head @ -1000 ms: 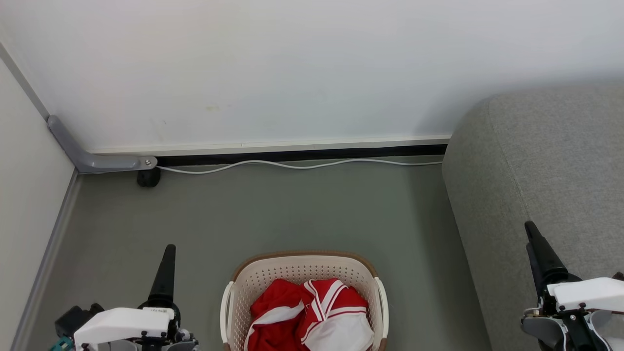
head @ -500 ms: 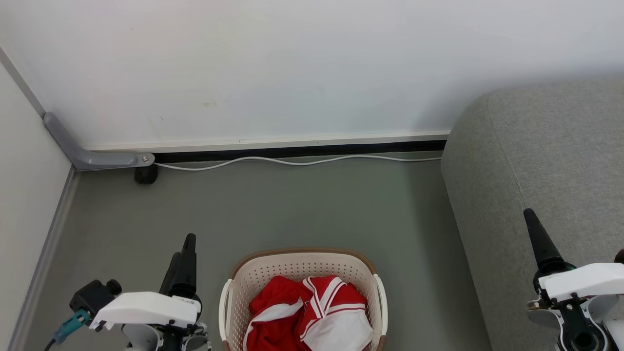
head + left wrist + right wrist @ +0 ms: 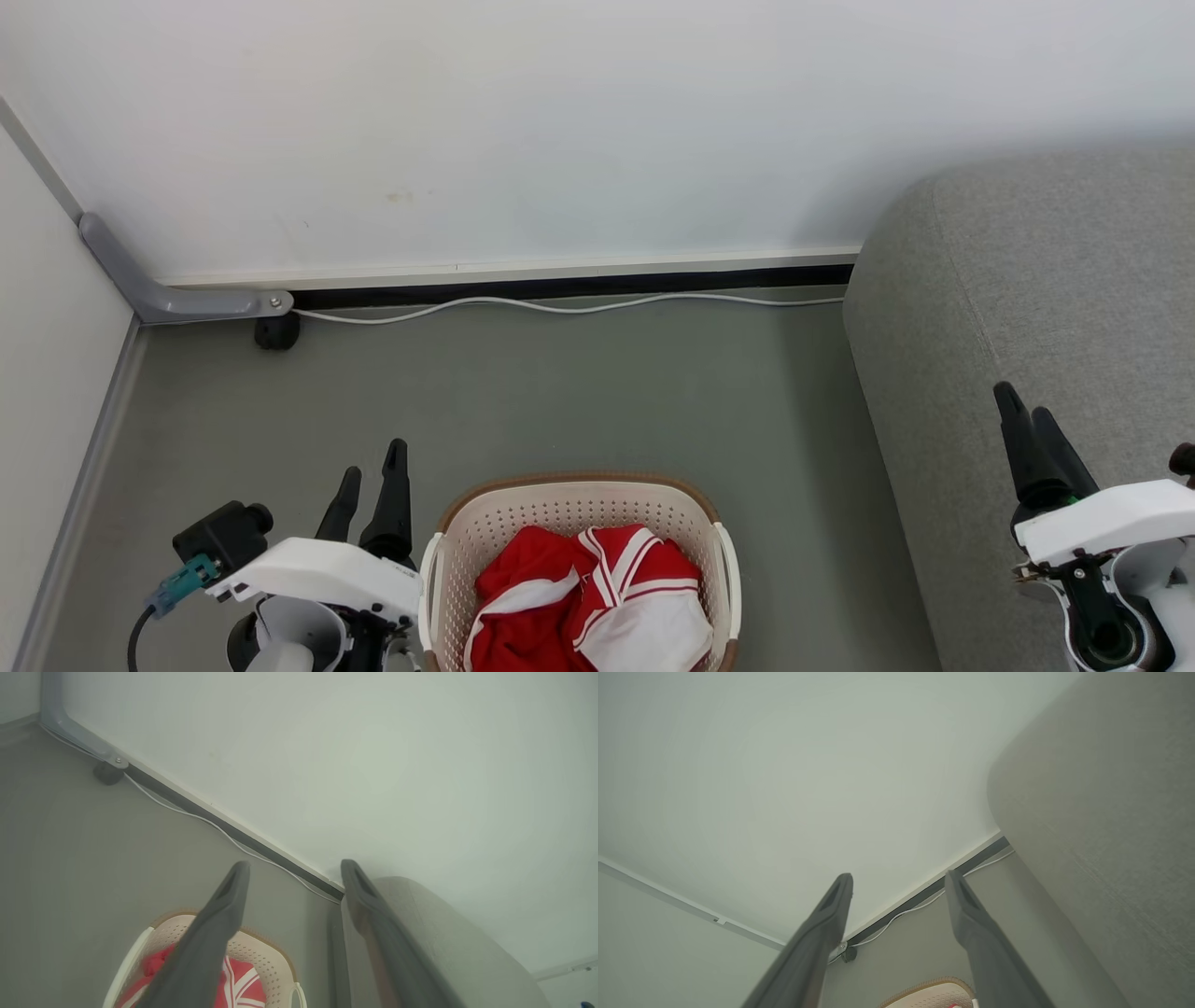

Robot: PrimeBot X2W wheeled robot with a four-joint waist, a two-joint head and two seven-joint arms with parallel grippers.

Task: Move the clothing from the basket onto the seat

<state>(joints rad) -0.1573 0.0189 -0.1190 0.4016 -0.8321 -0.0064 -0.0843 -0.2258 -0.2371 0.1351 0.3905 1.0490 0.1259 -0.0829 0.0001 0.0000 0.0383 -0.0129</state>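
My gripper will bring up the striped clothing point(image 3: 644, 599) alone and leave the red heap behind when it lifts, because a crease point(image 3: 579, 594) separates their different white bands.
The cream basket point(image 3: 576, 505) with its brown rim stands on the floor at the bottom centre of the head view, and its rim point(image 3: 254, 933) peeks in low in the left wrist view. Red clothing point(image 3: 597, 597) with white stripes and panels lies bunched inside it. The grey seat point(image 3: 1046, 308) rises at the right. My left gripper point(image 3: 372, 461) hovers just left of the basket, open and empty. My right gripper point(image 3: 1025, 399) is open over the seat's edge, holding nothing.
A white wall runs along the back with a dark skirting gap. A white cable point(image 3: 560, 306) lies along its foot. A grey bracket point(image 3: 168, 297) with a black caster point(image 3: 276, 332) sits in the left corner. Grey floor stretches between basket and wall.
The left gripper has moved right toward the basket and turned so both fingers show apart. The right gripper has risen slightly and turned likewise. The camera has shifted a little.
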